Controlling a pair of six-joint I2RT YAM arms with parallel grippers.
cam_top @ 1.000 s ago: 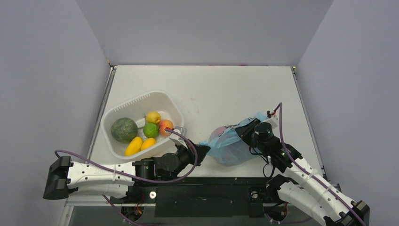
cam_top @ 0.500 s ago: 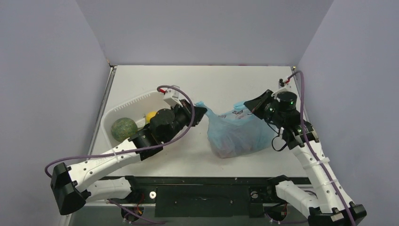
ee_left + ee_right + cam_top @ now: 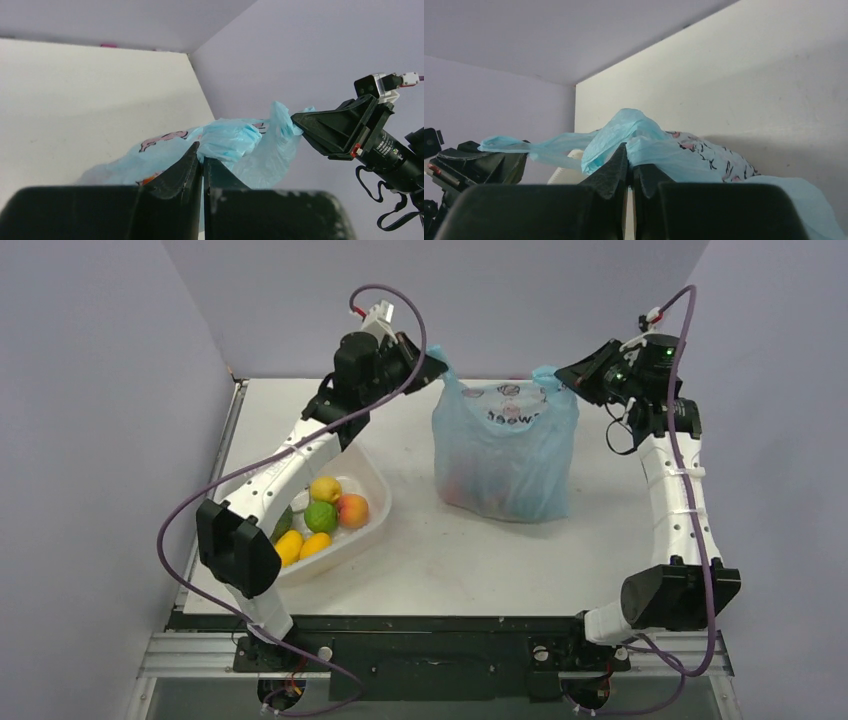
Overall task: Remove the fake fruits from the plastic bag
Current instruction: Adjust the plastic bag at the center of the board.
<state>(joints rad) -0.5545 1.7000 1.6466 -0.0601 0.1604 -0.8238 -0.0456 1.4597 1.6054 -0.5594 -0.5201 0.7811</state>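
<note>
My grippers should lay the bag down with its handles toward me before my right gripper reaches in, because the fake fruits are at the bottom of the hanging plastic bag (image 3: pixel 492 496).
The light-blue plastic bag (image 3: pixel 505 445) hangs stretched between both arms, high over the table's back half. My left gripper (image 3: pixel 437 364) is shut on its left handle, and in the left wrist view the crumpled film (image 3: pixel 227 142) sits pinched at my left gripper (image 3: pixel 202 152). My right gripper (image 3: pixel 563 376) is shut on the right handle; the right wrist view shows the plastic bag (image 3: pixel 659 147) bunched at the right gripper (image 3: pixel 629 157). A reddish blur shows through the bag's bottom.
A white slotted tub (image 3: pixel 372 515) stands at the left, under the left arm, holding yellow, lime-green and peach pieces (image 3: pixel 322 512). Purple walls (image 3: pixel 90 390) close in the table on three sides. Purple cables loop off both arms.
Both arms have risen and drawn back toward the far wall, lifting the bag from a slumped heap near the front edge into an upright hanging shape. The right gripper closed on the handle.
</note>
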